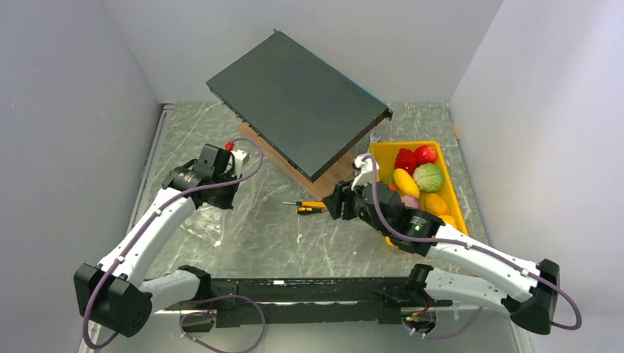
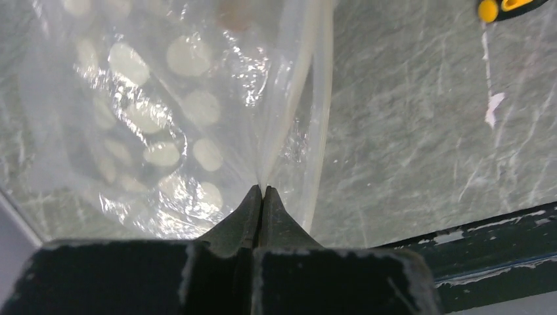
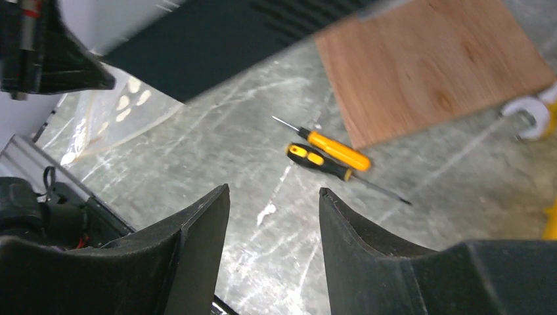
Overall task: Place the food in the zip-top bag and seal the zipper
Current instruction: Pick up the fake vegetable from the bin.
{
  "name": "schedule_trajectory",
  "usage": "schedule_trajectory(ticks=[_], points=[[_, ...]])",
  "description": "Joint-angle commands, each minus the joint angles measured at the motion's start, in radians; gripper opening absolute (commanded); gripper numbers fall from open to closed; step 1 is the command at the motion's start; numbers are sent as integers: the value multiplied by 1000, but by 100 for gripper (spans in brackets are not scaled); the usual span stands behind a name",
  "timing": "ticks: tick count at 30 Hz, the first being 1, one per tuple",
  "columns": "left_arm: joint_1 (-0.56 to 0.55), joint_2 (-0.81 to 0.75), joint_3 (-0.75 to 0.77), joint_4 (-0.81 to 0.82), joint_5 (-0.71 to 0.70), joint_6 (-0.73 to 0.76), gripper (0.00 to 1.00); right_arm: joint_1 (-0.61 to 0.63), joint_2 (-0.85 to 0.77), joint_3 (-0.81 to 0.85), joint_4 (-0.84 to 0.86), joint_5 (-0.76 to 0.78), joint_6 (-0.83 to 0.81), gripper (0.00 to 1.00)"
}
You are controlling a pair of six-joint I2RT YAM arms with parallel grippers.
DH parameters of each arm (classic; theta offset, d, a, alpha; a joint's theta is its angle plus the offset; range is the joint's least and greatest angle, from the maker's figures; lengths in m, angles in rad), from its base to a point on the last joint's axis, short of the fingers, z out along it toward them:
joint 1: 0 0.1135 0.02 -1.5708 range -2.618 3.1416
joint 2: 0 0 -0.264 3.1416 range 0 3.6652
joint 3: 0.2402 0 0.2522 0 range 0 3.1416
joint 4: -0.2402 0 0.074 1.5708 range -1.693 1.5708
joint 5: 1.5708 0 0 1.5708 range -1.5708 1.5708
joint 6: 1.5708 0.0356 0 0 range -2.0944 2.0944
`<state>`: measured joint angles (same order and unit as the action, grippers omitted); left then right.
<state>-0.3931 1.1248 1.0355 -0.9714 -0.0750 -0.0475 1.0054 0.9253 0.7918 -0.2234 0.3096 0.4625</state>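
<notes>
My left gripper needs to draw the held edge (image 2: 293, 92) back to widen the bag's opening before adding food, because that edge sits close to the bag's other edge (image 2: 322, 111).
The zip-top bag (image 1: 208, 218), clear with white dots, lies at the left of the table. My left gripper (image 1: 223, 179) is shut on its mouth edge; in the left wrist view the closed fingertips (image 2: 263, 189) pinch the film beside the whitish zipper (image 2: 322, 98), with the bag's dotted body (image 2: 164, 111) beyond. The food sits in a yellow tray (image 1: 458, 208) at the right: red pepper (image 1: 405, 159), green cabbage (image 1: 428, 177), yellow piece (image 1: 405, 182), orange piece (image 1: 435, 204). My right gripper (image 1: 335, 202) is open and empty (image 3: 274, 190), above the table left of the tray.
Two yellow-handled screwdrivers (image 1: 309, 207) (image 3: 338, 151) lie mid-table ahead of the right gripper. A dark flat panel (image 1: 298, 99) is raised well above a wooden board (image 1: 327, 180) (image 3: 433, 65) at the back centre. White walls enclose the table on three sides.
</notes>
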Motion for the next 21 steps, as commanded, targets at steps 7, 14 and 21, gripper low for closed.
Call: schedule_trajectory(ticks=[7,14,21], points=[[64,-105,-152,299,250,86,0,-94,-187,-68,-339,181,253,52],[68,-201,-205,342,233,90,0,-240,-244,-60,-527,312,384,43],[67,-288,-241,357,102,56,0,-671,-135,-49,-448,66,262,46]])
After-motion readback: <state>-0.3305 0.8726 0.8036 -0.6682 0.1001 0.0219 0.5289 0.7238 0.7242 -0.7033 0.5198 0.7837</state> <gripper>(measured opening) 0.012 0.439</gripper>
